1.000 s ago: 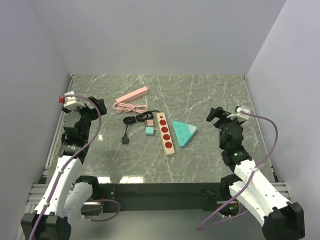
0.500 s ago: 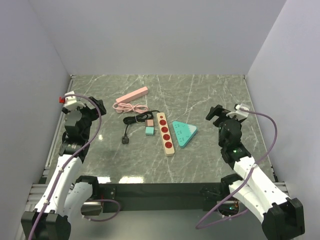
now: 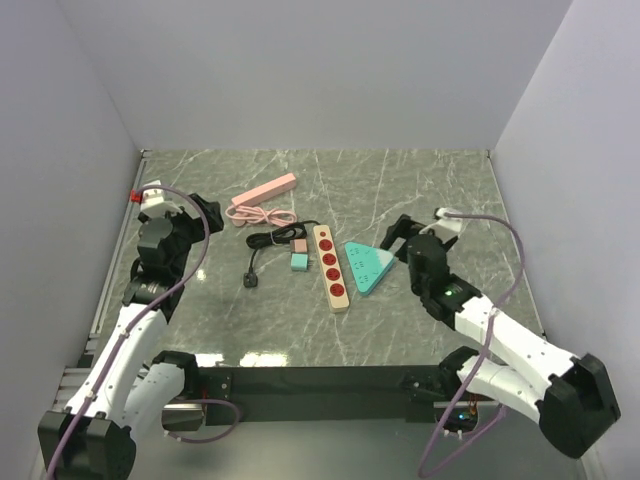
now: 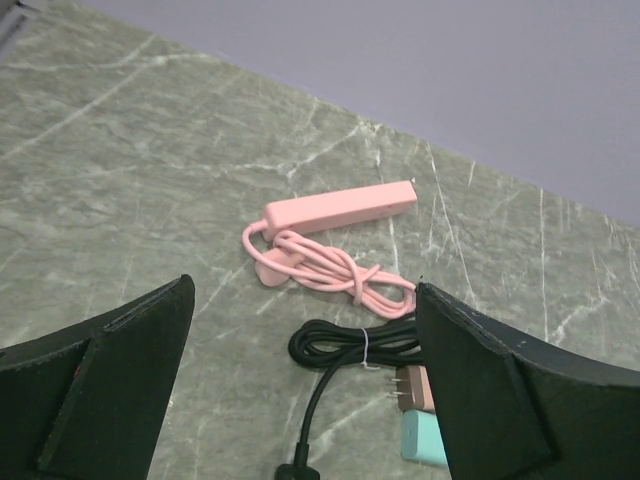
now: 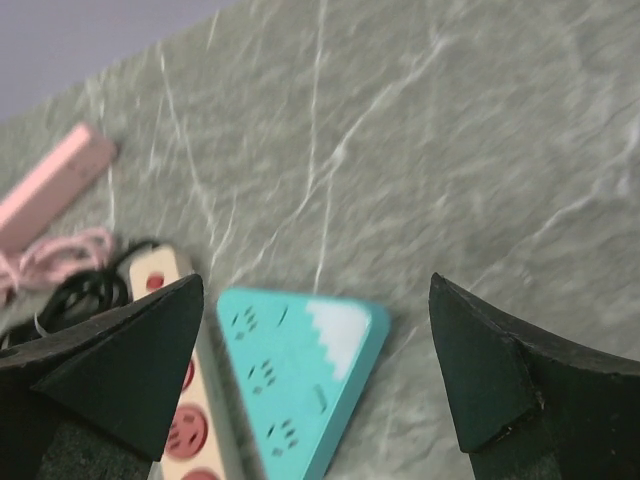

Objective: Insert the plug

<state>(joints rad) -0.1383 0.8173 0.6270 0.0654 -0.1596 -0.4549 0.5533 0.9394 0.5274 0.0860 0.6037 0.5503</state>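
Observation:
My right gripper goes on descending toward the power strip's front corner (image 3: 364, 290) before its fingers grip it, since the teal triangular power strip's outer edge (image 3: 381, 276) faces open marble.
A black cord bundle (image 3: 276, 239) with a black plug (image 3: 251, 280) lies left of a beige power strip with red sockets (image 3: 331, 267). A small pink adapter (image 3: 298, 244) and a small teal adapter (image 3: 297, 261) lie between them. A teal triangular power strip (image 3: 368, 266) lies to the right. My left gripper (image 3: 197, 218) is open and empty, above the table left of the cords; its view shows the black cord (image 4: 345, 345), the plug (image 4: 297, 470) and both adapters. My right gripper (image 3: 398, 233) is open and empty just to the right of the teal triangle (image 5: 290, 375).
A pink power strip (image 3: 265, 190) with its coiled pink cord (image 3: 263, 215) lies at the back, also in the left wrist view (image 4: 340, 205). The beige strip (image 5: 175, 405) shows in the right wrist view. Grey walls enclose the marble table (image 3: 420, 190) on three sides.
My right gripper has swung left from the table's right side to just right of the teal triangle. My left gripper has shifted slightly right and forward.

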